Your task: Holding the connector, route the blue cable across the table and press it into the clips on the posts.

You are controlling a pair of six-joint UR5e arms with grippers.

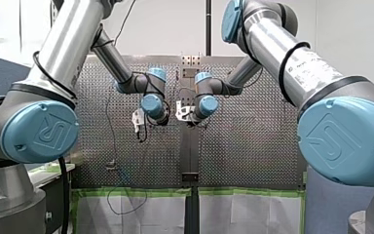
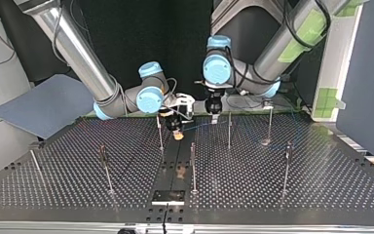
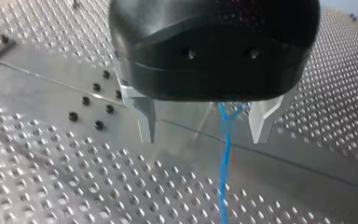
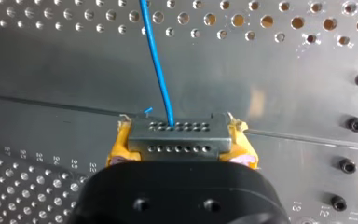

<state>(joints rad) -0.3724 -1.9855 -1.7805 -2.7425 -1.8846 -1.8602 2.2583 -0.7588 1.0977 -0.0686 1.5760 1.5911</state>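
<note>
I expect the blue cable [image 4: 155, 58] to flex sideways and stay attached when I carry it, because it leaves the connector's side [image 4: 171, 126] in a gentle curve.
In the right wrist view my right gripper [image 4: 181, 145] is shut with its yellow pads [image 4: 117, 145] on a grey metal connector [image 4: 177, 133]. The blue cable [image 4: 159, 74] leaves the connector's face and runs ahead over the table. In the left wrist view my left gripper [image 3: 204, 139] is open, its metal fingers [image 3: 145, 116] standing on either side of the blue cable [image 3: 223, 154] without touching it. In the top view both grippers hang close together at the table's back middle: my right gripper [image 2: 177, 127] left of my left gripper [image 2: 215, 117]. Thin posts [image 2: 229, 129] stand nearby.
Several thin upright posts [image 2: 193, 168] are spread over the perforated table [image 2: 321, 185], one [image 2: 159, 134] right beside my right gripper. A smooth centre strip with a black plate [image 2: 168, 196] runs down the middle. A blue-grey panel [image 2: 44, 105] lies at the top view's left.
</note>
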